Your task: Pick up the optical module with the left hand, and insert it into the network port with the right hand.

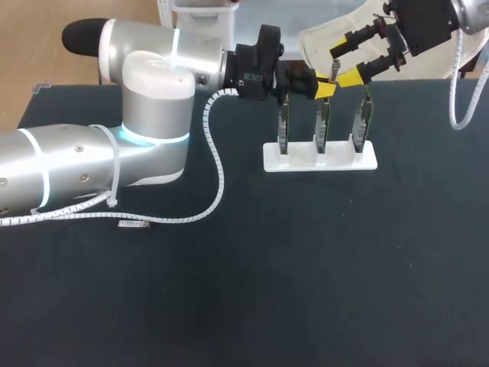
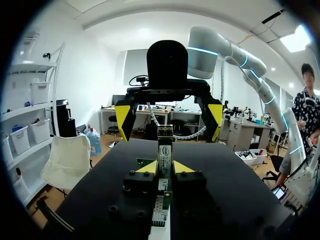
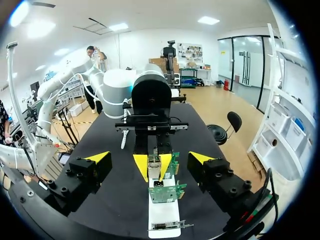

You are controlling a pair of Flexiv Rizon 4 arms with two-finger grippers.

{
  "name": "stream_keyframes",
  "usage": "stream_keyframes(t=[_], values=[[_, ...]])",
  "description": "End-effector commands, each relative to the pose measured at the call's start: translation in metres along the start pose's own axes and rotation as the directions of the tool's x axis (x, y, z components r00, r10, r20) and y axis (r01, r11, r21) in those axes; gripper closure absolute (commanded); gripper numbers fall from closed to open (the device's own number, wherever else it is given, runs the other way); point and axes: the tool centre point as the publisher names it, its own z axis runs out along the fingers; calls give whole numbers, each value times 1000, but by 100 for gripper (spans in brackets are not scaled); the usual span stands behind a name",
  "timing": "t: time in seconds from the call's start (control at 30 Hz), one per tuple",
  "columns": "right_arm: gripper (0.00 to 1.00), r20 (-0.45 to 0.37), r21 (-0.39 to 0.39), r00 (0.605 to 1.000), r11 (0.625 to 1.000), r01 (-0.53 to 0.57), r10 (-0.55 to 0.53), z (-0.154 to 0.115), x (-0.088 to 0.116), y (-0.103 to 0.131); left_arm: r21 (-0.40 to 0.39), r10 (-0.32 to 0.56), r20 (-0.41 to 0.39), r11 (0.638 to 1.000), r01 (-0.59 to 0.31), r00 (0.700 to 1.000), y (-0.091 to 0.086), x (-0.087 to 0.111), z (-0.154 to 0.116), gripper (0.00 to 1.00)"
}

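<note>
The optical module [image 1: 335, 69] is above the middle board's port [image 3: 158, 183], which opens upward, so the module will slide in and leave a short end standing when the robot pushes down.
The optical module [image 1: 334, 72], a slim metal stick, is held in my left gripper [image 1: 324, 86], which is shut on it above the middle board of the rack. In the left wrist view the module [image 2: 164, 150] sticks out ahead of the left gripper [image 2: 165, 168]. My right gripper [image 1: 344, 63] faces it from the back right, open, with its yellow tips either side of the module's free end and apart from it. Seen from the right wrist, the right gripper [image 3: 150, 159] stands wide around the module [image 3: 154, 162]. Green port boards [image 3: 167, 192] stand below.
A white rack [image 1: 321, 160] holds three upright green boards at the table's middle back. A small metal module-like part [image 1: 134, 225] lies on the dark table at the left front, under my left arm's cable.
</note>
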Motion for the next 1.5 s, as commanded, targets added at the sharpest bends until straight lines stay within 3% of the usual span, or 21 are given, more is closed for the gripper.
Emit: stream_keyframes(t=[0.03,0.43,0.47,0.5,0.53,1.37,1.4,1.43,1.5], values=[[0,0,-2,1000,1000,4,-4,3,-1,1,2,1,1,1000,-1,1000,2,1,1,100],[0,-1,-1,1000,1000,9,-9,4,-3,0,2,1,1,1000,-1,1000,2,1,1,100],[52,0,-2,1000,1000,9,-9,5,-4,0,2,1,1,1000,-1,1000,2,1,1,100],[68,-2,-2,1000,1000,11,-11,5,-4,0,2,1,1,1000,-1,1000,2,1,1,100],[100,-4,-1,1000,1000,14,-14,5,-4,0,2,1,1,1000,-1,1000,2,1,1,100],[100,-15,-9,1000,1000,21,-21,5,-1,-3,2,1,1,1000,-1,1000,2,1,1,100],[100,-15,-9,1000,1000,21,-21,5,-1,-3,2,1,1,1000,-1,1000,2,1,1,60],[100,-15,-8,1000,1000,21,-21,5,-1,-4,2,1,1,1000,-1,1000,2,1,1,0],[100,-14,-6,1000,1000,21,-21,5,-1,-5,2,1,1,1000,-1,1000,2,1,1,0]])
